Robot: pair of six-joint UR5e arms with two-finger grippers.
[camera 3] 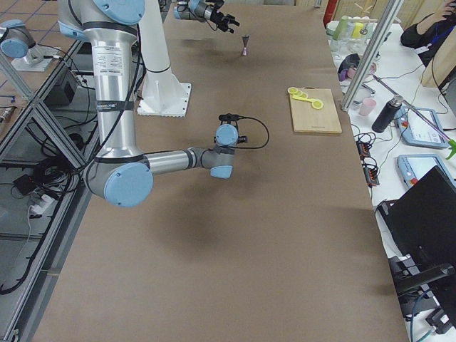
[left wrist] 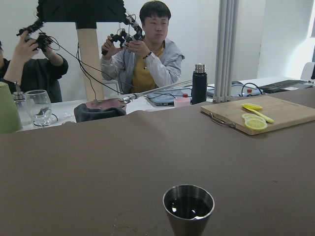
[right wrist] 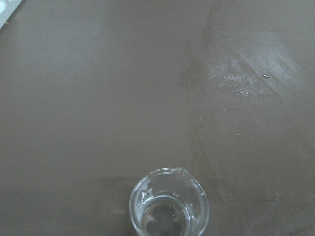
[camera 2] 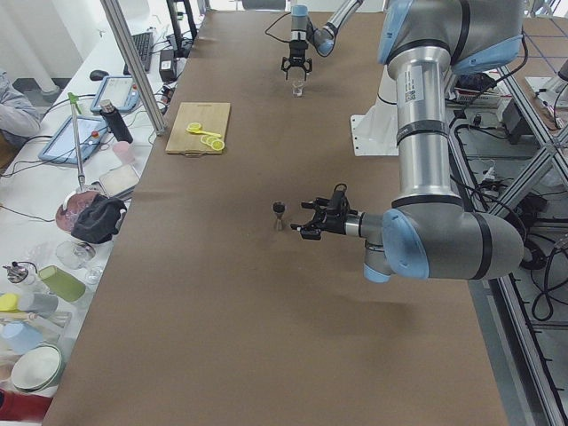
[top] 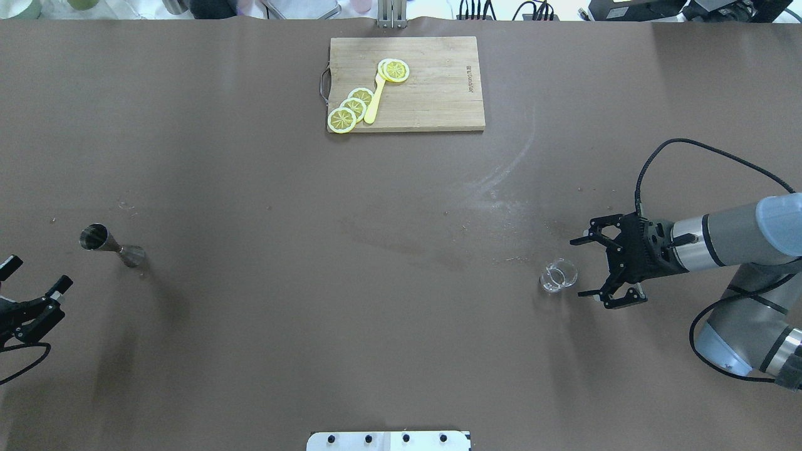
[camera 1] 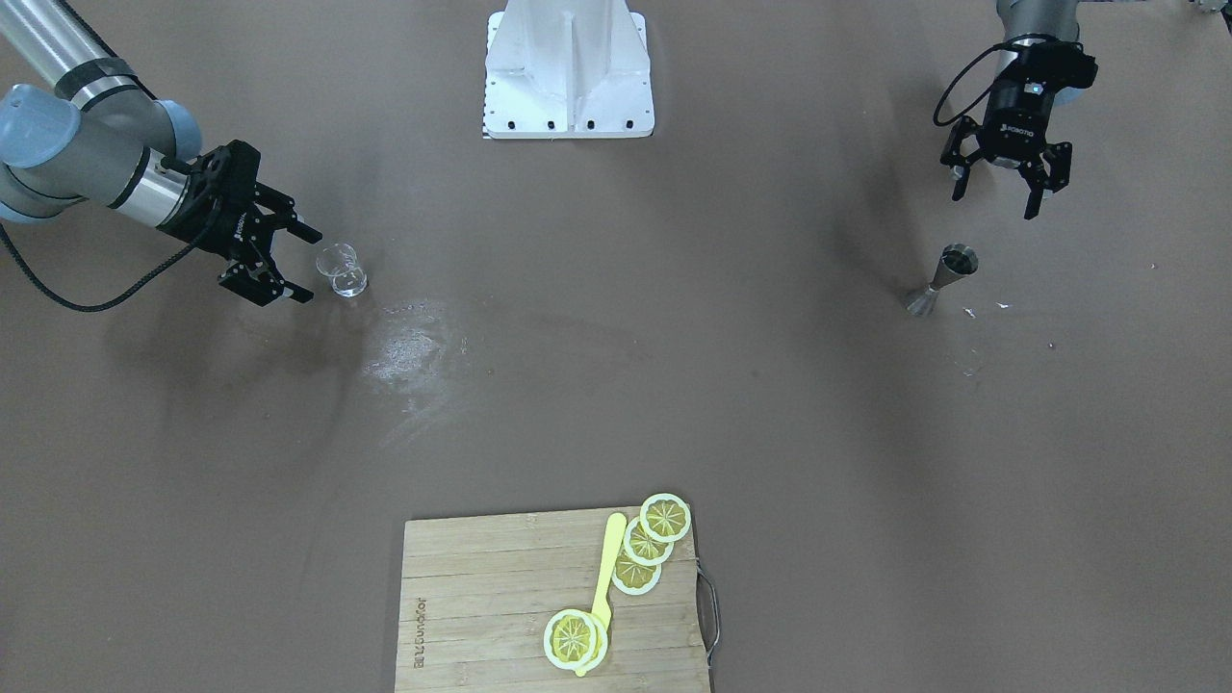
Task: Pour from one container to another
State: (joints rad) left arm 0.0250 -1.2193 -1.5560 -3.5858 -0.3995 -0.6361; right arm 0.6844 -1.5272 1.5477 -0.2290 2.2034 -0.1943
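Note:
My gripper will tip the clear glass cup (camera 1: 343,269), and clear liquid should run in a thin stream toward the steel jigger, because the cup's rim pinches into a spout (right wrist: 182,171).
The clear glass cup (camera 1: 342,269) stands upright on the brown table, also in the overhead view (top: 559,275) and close up in the right wrist view (right wrist: 169,206). My right gripper (camera 1: 306,265) is open and level with the cup, its fingertips just short of it and not touching. The steel jigger (camera 1: 941,281) stands upright at the other end of the table (top: 113,245) and low in the left wrist view (left wrist: 188,206). My left gripper (camera 1: 994,204) hangs open and empty, a short way from the jigger on the robot's side (top: 37,274).
A wooden cutting board (top: 432,94) with lemon slices (top: 351,109) and a yellow utensil lies at the far middle edge. A dried smear (camera 1: 409,346) marks the table near the cup. The robot's white base (camera 1: 568,72) is centred. People (left wrist: 147,49) sit beyond the far edge.

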